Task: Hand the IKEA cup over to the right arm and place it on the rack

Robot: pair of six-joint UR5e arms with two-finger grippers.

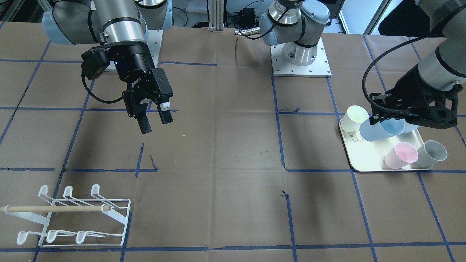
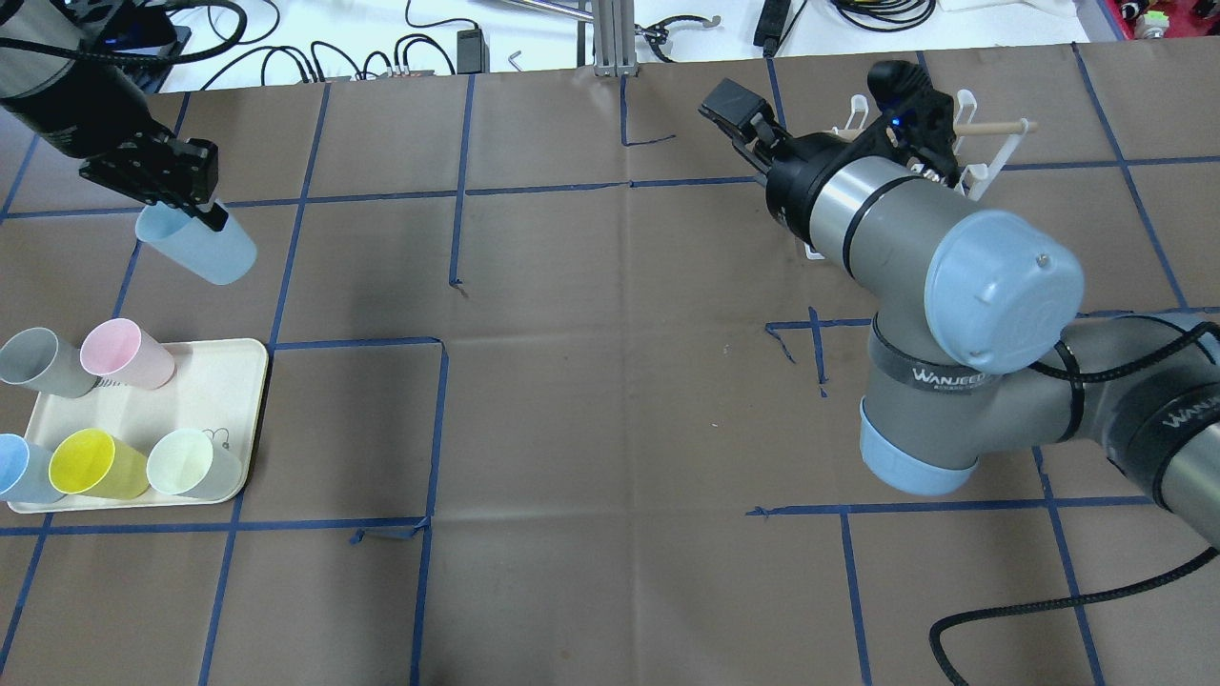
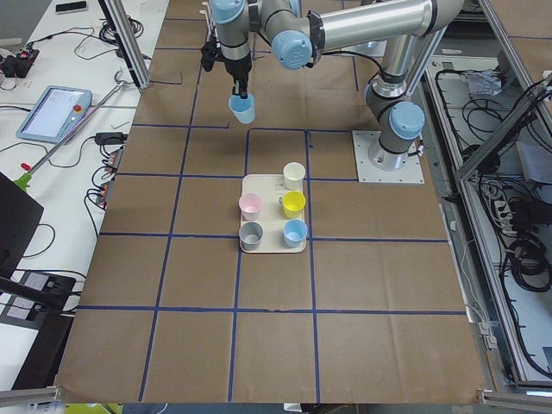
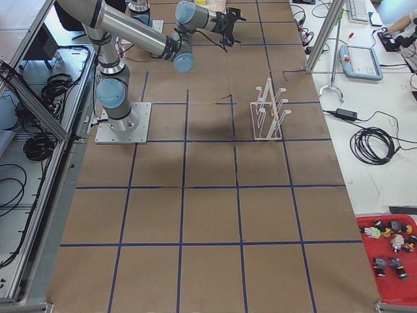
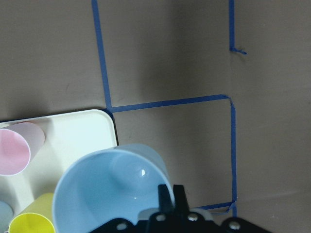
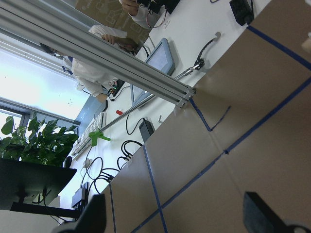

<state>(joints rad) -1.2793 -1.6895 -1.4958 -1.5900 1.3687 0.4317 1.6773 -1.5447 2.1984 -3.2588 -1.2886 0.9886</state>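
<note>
My left gripper pinches the light blue cup's rim, and my right gripper points past the cup. Next, I turn my right gripper to the cup's base.
My left gripper [image 2: 203, 215] is shut on the rim of a light blue cup [image 2: 198, 251] and holds it tilted in the air, just past the far side of the cream tray [image 2: 243, 381]. The left wrist view shows the fingers [image 5: 170, 196] pinching the cup's wall [image 5: 97, 187]. My right gripper [image 1: 154, 122] is open and empty, hanging above the table at mid-height, well away from the cup. The white wire rack [image 1: 72, 214] with its wooden dowel stands at the table's far right corner; it also shows in the overhead view [image 2: 991, 143], partly hidden behind my right arm.
The tray [image 1: 364, 160] holds several cups: pink [image 2: 124, 353], grey [image 2: 43, 362], yellow [image 2: 95, 465], pale green [image 2: 191, 464] and another blue one [image 2: 19, 469]. Blue tape lines grid the brown table. Cables and an aluminium post lie at the far edge.
</note>
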